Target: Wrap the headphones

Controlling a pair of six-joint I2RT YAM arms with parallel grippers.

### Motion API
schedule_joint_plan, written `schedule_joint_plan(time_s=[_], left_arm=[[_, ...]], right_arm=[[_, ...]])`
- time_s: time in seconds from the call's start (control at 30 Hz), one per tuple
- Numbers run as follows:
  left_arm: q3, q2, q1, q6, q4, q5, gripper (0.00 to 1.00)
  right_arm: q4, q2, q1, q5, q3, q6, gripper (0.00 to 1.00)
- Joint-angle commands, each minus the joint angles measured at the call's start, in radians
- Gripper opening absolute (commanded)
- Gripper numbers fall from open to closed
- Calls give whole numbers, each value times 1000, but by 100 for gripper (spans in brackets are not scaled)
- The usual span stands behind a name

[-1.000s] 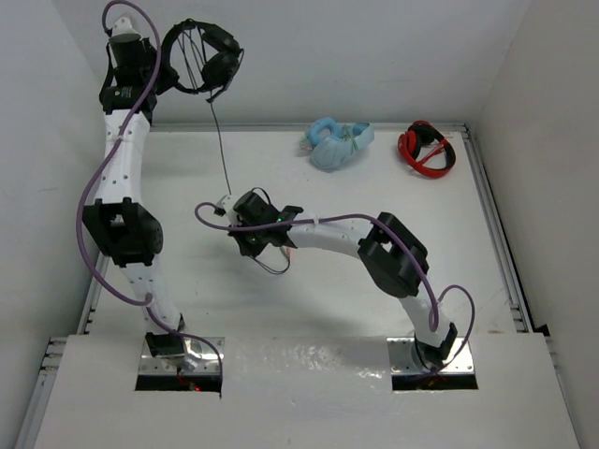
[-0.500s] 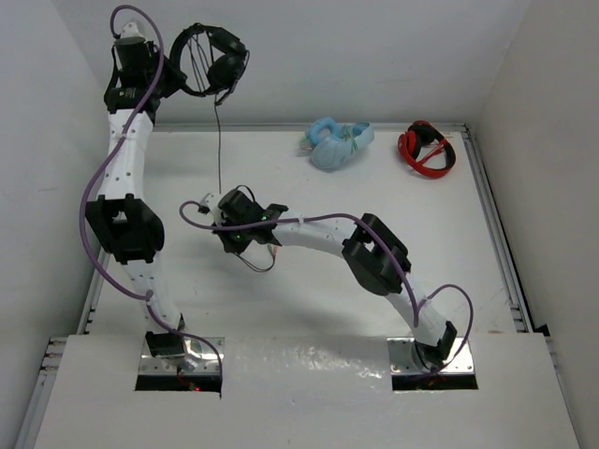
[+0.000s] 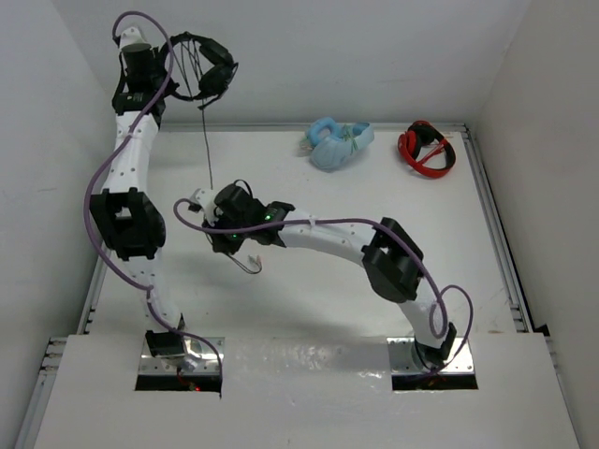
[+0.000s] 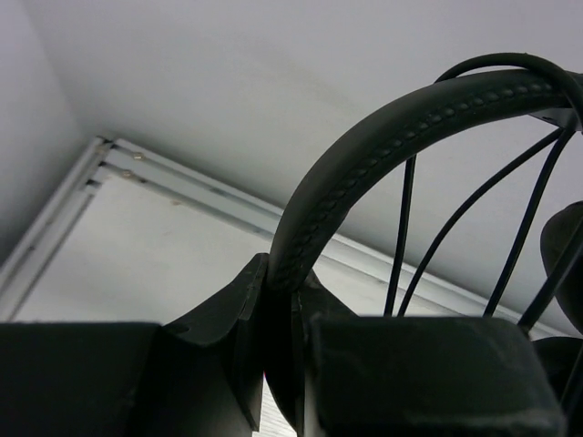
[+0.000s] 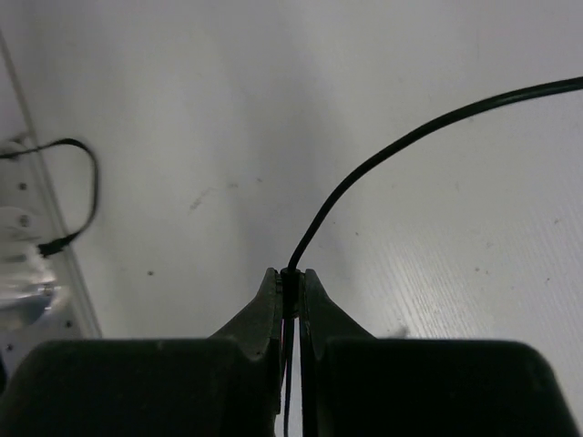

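The cable (image 3: 208,148) runs almost straight from the headphones near the back wall to my right gripper, so my left gripper should move the headphones toward the table's middle (image 3: 292,182).
The black headphones (image 3: 208,70) hang high at the far left, held by their headband (image 4: 383,146) in my left gripper (image 4: 284,291), which is shut on it. Several turns of black cable (image 4: 401,237) cross the headband arc. The thin cable (image 3: 207,150) runs down from the headset to my right gripper (image 3: 217,217), which is shut on it well above the table. In the right wrist view the cable (image 5: 383,164) rises from between the closed fingertips (image 5: 290,282) and curves off to the right. A loose end (image 3: 248,265) loops below the right wrist.
Light-blue headphones (image 3: 339,143) and red-and-black headphones (image 3: 427,148) lie at the back of the table. A metal rail (image 3: 496,234) runs along the table's right edge and another along the left (image 5: 46,228). The back wall stands close behind the left gripper.
My left gripper has moved slightly left and down with the headphones. My right gripper has moved left with the cable, which now hangs nearly straight.
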Motion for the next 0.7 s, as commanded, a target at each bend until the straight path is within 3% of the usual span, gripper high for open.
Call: schedule_joint_plan(time_s=[0.0, 0.37, 0.67], left_arm=[[-32, 38, -19, 100, 133, -126, 0], [-76, 101, -33, 114, 147, -68, 0], [42, 61, -13, -78, 38, 186, 0]], right_arm=[[51, -154, 22, -65, 23, -23, 0], [72, -318, 23, -72, 62, -83, 0], [117, -308, 5, -31, -107, -97, 0]])
